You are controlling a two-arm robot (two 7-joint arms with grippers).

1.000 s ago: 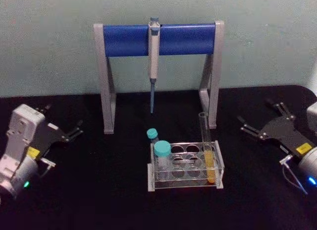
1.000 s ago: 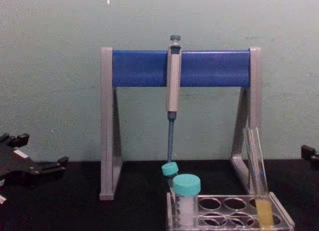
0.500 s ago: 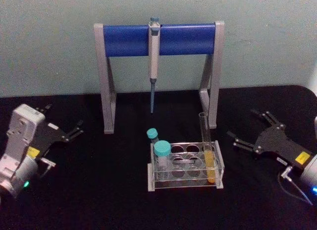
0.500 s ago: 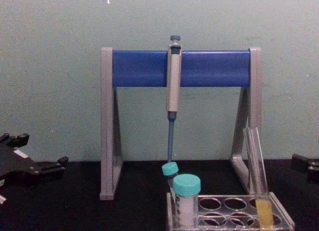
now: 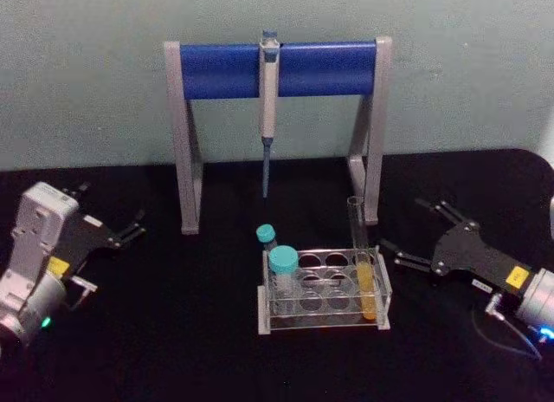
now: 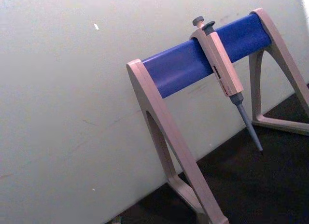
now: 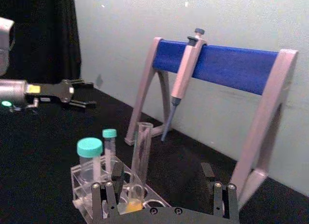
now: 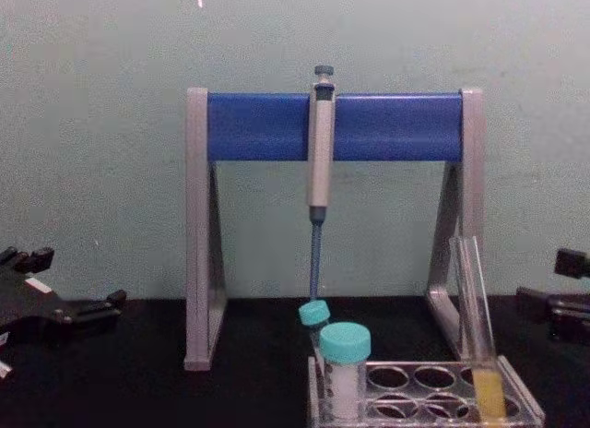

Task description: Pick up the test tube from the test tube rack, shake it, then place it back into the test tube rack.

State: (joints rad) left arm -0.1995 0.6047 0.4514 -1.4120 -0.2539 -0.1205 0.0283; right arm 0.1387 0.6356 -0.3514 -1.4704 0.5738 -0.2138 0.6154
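The test tube (image 8: 473,303) will slide up freely when the robot lifts it, and the test tube rack will stay in place, because the test tube leans in its wide hole (image 8: 481,376).
The test tube (image 5: 361,246) stands upright in the right end of the clear test tube rack (image 5: 322,322), with yellow liquid in its lower part. My right gripper (image 5: 402,223) is open, just right of the rack, its fingers pointing at the tube without touching it. In the right wrist view the test tube (image 7: 140,156) rises from the rack (image 7: 79,179) just beyond one finger of that gripper (image 7: 163,201). From the chest, the test tube (image 8: 476,308) and rack (image 8: 419,398) sit low right, and the right gripper (image 8: 556,294) enters at the right edge. My left gripper (image 5: 109,208) rests open at far left.
A grey-and-blue pipette stand (image 5: 216,70) stands behind the rack with a grey pipette (image 5: 268,99) hanging from its bar. Two teal-capped tubes (image 5: 283,262) occupy the rack's left end. The black table (image 5: 190,333) has free room in front and on the left.
My right gripper has moved left across the table toward the rack and now sits close to the test tube. The left arm, tube and rack have not moved.
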